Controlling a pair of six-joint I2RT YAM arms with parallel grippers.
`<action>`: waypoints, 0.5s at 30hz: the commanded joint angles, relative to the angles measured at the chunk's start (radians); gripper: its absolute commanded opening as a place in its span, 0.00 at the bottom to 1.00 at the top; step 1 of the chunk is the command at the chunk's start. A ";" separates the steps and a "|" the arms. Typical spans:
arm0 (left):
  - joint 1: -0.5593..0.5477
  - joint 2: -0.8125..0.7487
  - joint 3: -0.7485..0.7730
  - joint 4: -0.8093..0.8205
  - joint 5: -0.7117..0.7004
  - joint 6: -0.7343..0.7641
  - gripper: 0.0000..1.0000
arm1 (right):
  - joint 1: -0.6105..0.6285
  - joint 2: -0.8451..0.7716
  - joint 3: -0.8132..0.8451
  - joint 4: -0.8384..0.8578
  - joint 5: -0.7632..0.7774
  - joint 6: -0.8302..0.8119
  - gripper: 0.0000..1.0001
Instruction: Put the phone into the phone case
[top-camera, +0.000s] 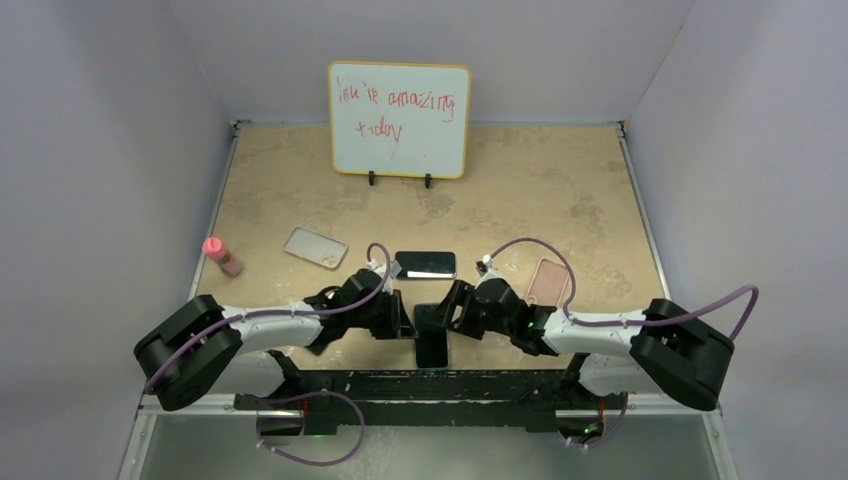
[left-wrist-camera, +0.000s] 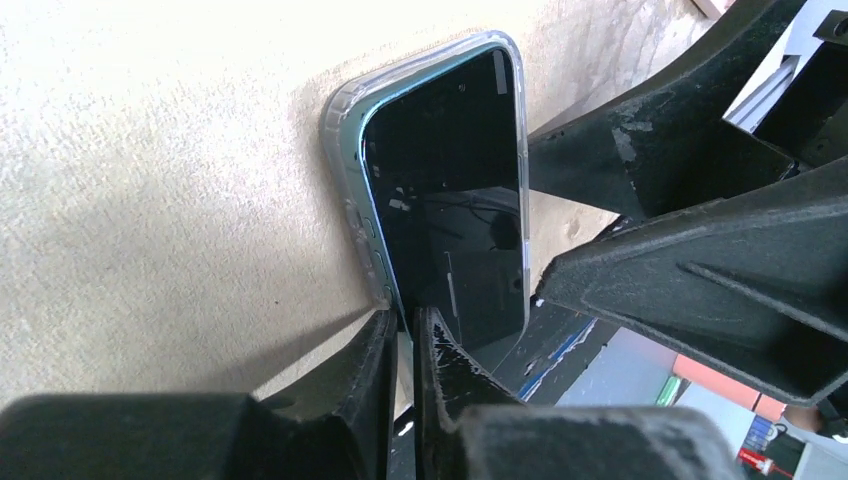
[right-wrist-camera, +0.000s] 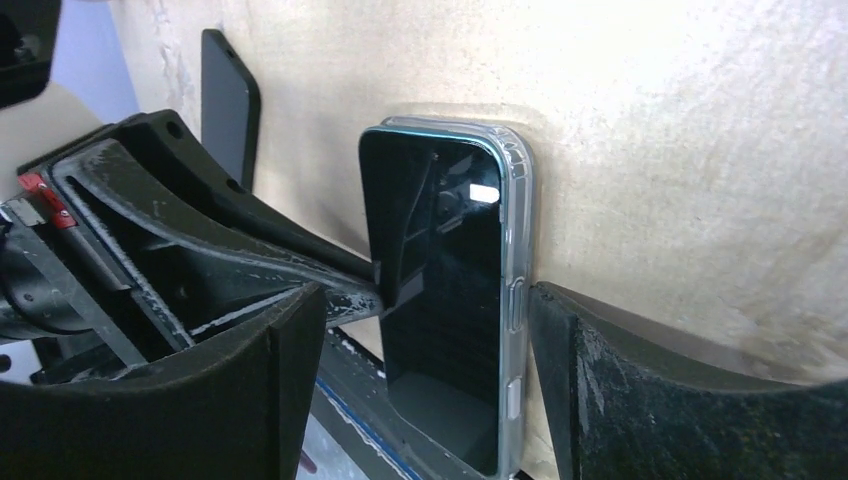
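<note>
I should clamp the button side (right-wrist-camera: 516, 300) with my right gripper and lift both the phone and the phone case for my left gripper to squeeze, because the phone's teal edge (left-wrist-camera: 353, 150) sticks out of the phone case.
A black-screened phone (top-camera: 432, 340) sits inside a clear phone case (left-wrist-camera: 340, 130) at the table's near edge, its lower end hanging over the edge. The screen (left-wrist-camera: 450, 200) faces up. The case's clear rim (right-wrist-camera: 515, 250) wraps the phone (right-wrist-camera: 440, 270) along its side. My left gripper (left-wrist-camera: 405, 320) is shut on the lower side edge of the phone and case, one finger lying on the glass. Open, my right gripper (right-wrist-camera: 428, 298) straddles the phone from the opposite side; its right finger (right-wrist-camera: 600, 390) stands close to the case's button side and the other stays well off.
A second dark phone (top-camera: 425, 264) lies flat just behind the grippers. A pale case (top-camera: 315, 247) lies to the left, a pink case (top-camera: 548, 282) to the right and a pink bottle (top-camera: 222, 255) at far left. A whiteboard (top-camera: 399, 118) stands at the back.
</note>
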 joint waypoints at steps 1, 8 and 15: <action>-0.001 0.021 0.022 0.015 0.004 0.007 0.09 | 0.020 0.062 -0.003 0.064 -0.034 0.024 0.76; 0.003 -0.015 -0.001 0.016 0.017 -0.009 0.06 | 0.014 0.081 -0.078 0.449 -0.158 0.092 0.79; 0.012 -0.039 -0.025 0.029 0.018 -0.021 0.06 | 0.012 0.103 -0.124 0.621 -0.217 0.116 0.75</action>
